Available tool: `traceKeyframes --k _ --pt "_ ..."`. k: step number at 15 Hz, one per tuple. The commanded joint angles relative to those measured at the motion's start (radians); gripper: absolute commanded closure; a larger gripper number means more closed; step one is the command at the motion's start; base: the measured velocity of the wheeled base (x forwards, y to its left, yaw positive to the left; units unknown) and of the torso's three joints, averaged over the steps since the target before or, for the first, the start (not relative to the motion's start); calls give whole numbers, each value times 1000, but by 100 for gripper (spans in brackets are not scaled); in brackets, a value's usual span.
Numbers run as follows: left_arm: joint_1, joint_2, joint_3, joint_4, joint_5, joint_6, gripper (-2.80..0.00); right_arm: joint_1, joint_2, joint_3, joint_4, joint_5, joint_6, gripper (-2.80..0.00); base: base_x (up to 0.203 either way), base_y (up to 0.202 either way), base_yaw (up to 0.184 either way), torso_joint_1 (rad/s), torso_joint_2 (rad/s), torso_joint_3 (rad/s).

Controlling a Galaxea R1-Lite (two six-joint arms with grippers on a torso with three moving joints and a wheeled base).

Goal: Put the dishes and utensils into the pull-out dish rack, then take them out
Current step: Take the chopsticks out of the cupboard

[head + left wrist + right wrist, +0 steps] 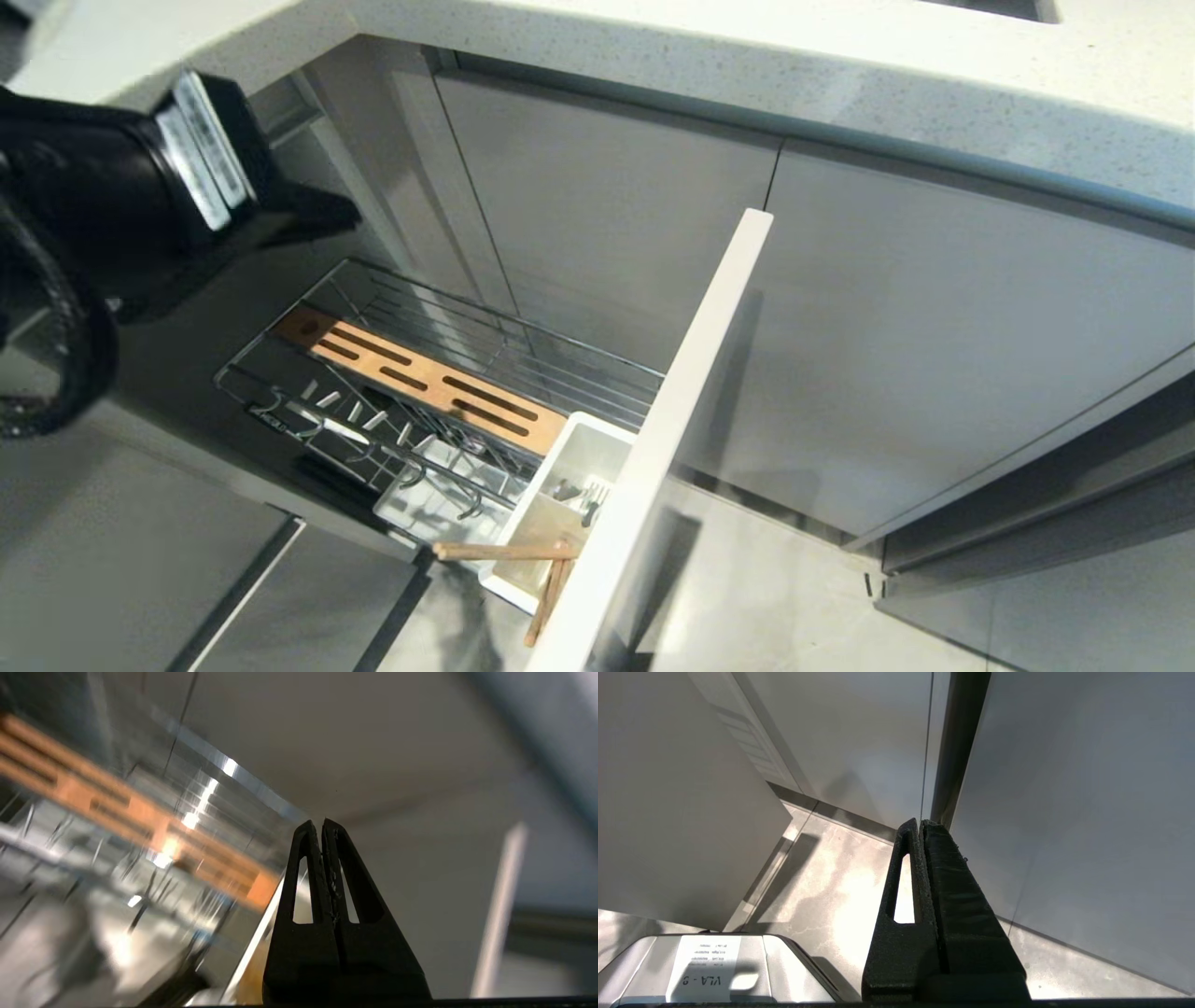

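Observation:
I should keep moving my left gripper toward the chopsticks' free ends [456,551], which lean out over the caddy's near corner [499,575], until its open fingers are on both sides of them.
The pull-out dish rack [523,373] stands drawn out of the cabinet, its chrome wire basket bare of dishes. Its orange-brown slotted strip [420,378] [117,807] runs along the middle. The white caddy [607,443] sits against the pale front panel [681,420]. The chopsticks [523,558] rest in the caddy and lean out over its near corner. Grey metal, seemingly the spoon [581,497], shows inside the caddy. Bowl and plate are out of view. My left gripper [341,215] [322,823] hangs shut and empty above the rack's far end. My right gripper [920,823] is shut and empty, low over the floor.
A pale speckled countertop [747,56] overhangs flat grey cabinet doors [934,355] to the right of the rack. Glossy floor [766,597] lies beside the front panel. The robot's base [714,966] shows under the right arm.

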Motion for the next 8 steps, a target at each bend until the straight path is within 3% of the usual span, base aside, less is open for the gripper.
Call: traceKeyframes --k 1,5,8 --pt "1 66 -28 181 -13 -5 0 1 1 2 0 0 0 0 0 0 0 0 0 0" --pt "4 143 -86 509 -70 -20 0 1 1 2 0 0 0 0 0 0 0 0 0 0" --pt "5 199 -129 658 -174 -66 0 1 1 2 0 0 0 0 0 0 0 0 0 0"
